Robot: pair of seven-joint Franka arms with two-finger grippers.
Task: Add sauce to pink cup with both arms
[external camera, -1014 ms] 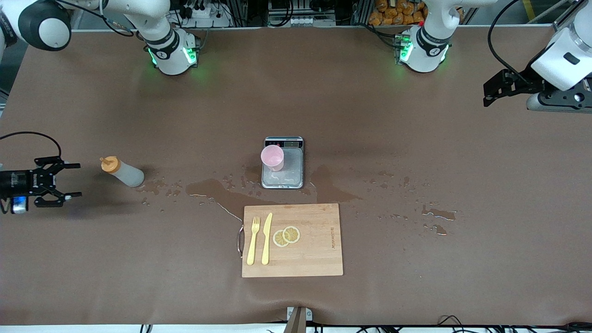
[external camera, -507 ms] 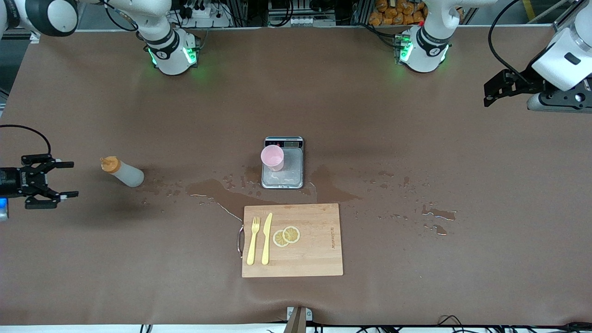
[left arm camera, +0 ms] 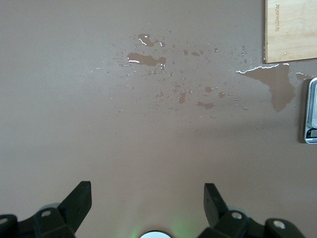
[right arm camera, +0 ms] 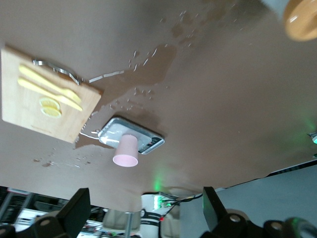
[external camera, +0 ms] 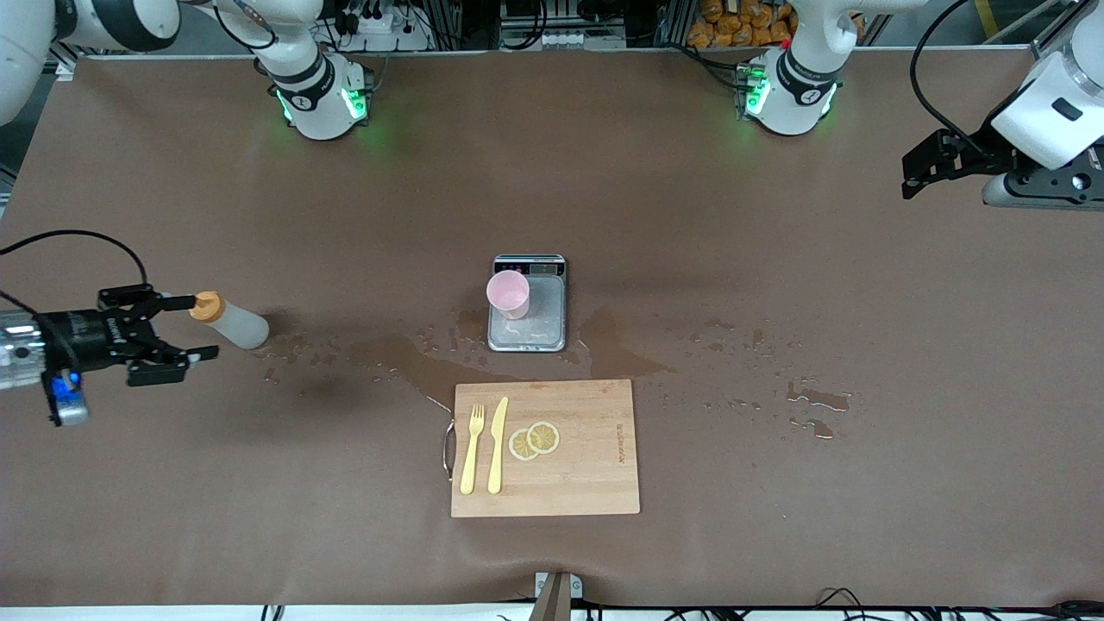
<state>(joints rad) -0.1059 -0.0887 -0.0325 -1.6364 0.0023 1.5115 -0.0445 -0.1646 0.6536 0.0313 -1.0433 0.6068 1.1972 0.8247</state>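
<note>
Next, I move back and turn my right gripper toward the sauce bottle (external camera: 242, 326) before I grasp, because the orange cap (external camera: 207, 306) is off to one side of my slanted right gripper.
The sauce bottle (external camera: 233, 323) stands upright on the table toward the right arm's end, with its orange cap (external camera: 205, 306) pointing up. My right gripper is open and raised, and its fingertips are well above the cap end. In the right wrist view the cap (right arm camera: 302, 19) and part of the bottle's body show, off to one side of the open gripper (right arm camera: 146, 198). The pink cup (external camera: 508, 293) stands upright on the silver scale (external camera: 543, 323) at mid-table; it also shows in the right wrist view (right arm camera: 126, 151). My left gripper (external camera: 907, 177) waits open and empty, raised over the left arm's end of the table (left arm camera: 146, 192).
A wooden cutting board (external camera: 586, 466) with a yellow fork (external camera: 471, 448), a yellow knife (external camera: 497, 444) and lemon slices (external camera: 535, 440) lies nearer the front camera than the scale. Spilled liquid (external camera: 405, 354) spreads between the bottle, the scale and the board, with smaller puddles (external camera: 815, 401) toward the left arm's end.
My right gripper has moved in from the table's end toward the bottle, and its open fingers are now well above the cap. The bottle, cup and left arm have not moved.
</note>
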